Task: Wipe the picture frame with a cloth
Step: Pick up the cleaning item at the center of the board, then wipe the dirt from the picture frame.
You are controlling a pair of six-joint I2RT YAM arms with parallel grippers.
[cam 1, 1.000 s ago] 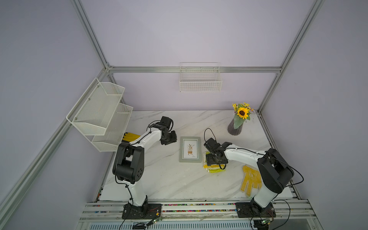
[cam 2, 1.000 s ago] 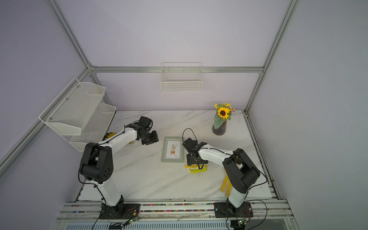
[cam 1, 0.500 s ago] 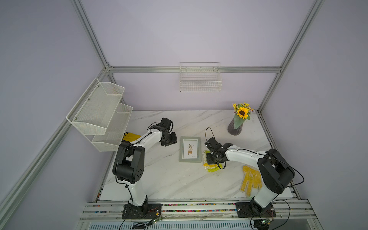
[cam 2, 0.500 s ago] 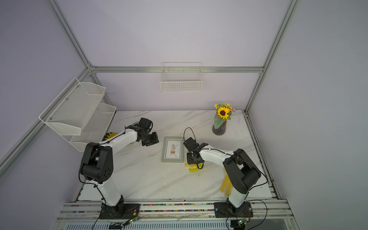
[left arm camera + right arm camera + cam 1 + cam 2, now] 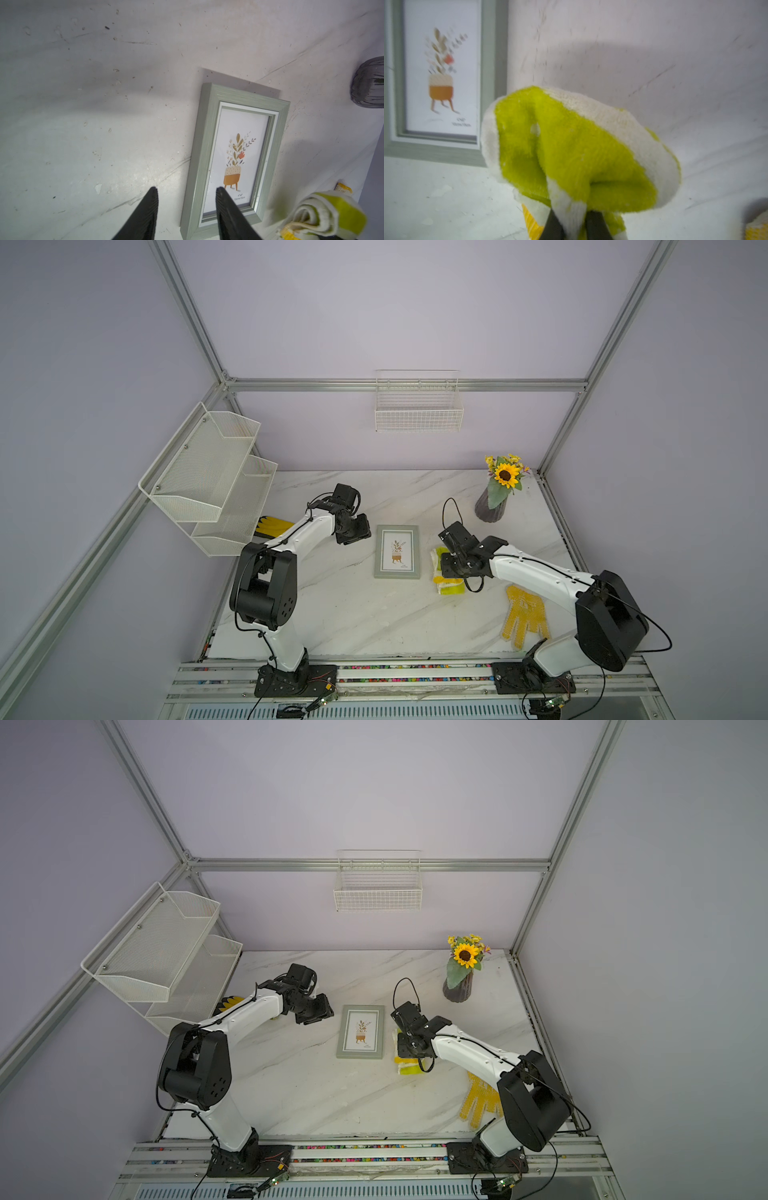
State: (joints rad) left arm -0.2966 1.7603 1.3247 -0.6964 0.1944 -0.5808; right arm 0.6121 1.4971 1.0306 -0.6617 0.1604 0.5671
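Note:
The picture frame (image 5: 397,552) is lying free next to the cloth in the robot's right gripper, so next the left gripper takes hold of the frame's long edge (image 5: 378,544) to keep it steady before wiping.
The picture frame (image 5: 397,551) (image 5: 360,1031) lies flat on the marble table, mid-way between the arms. The lime-green and white cloth (image 5: 449,587) (image 5: 571,149) sits just right of it. My right gripper (image 5: 574,224) is shut on the cloth, pinching a fold that bulges up in front of the fingers. In the right wrist view the picture frame (image 5: 442,79) shows beside the cloth. My left gripper (image 5: 186,190) (image 5: 357,533) is open at the frame's left side. In the left wrist view one fingertip shows over the table, one over the picture frame (image 5: 239,155), and the cloth (image 5: 324,218) at a corner.
A grey vase with a sunflower (image 5: 494,506) stands at the back right. A flat yellow mesh glove (image 5: 523,614) lies front right by the right arm. A yellow rubber glove (image 5: 272,526) lies under the white mesh shelf (image 5: 208,481). A wire basket (image 5: 417,410) hangs on the back wall.
My right gripper has closed on the cloth, which now bunches up between its fingers. My left gripper's jaws have opened a little wider; that arm has hardly moved.

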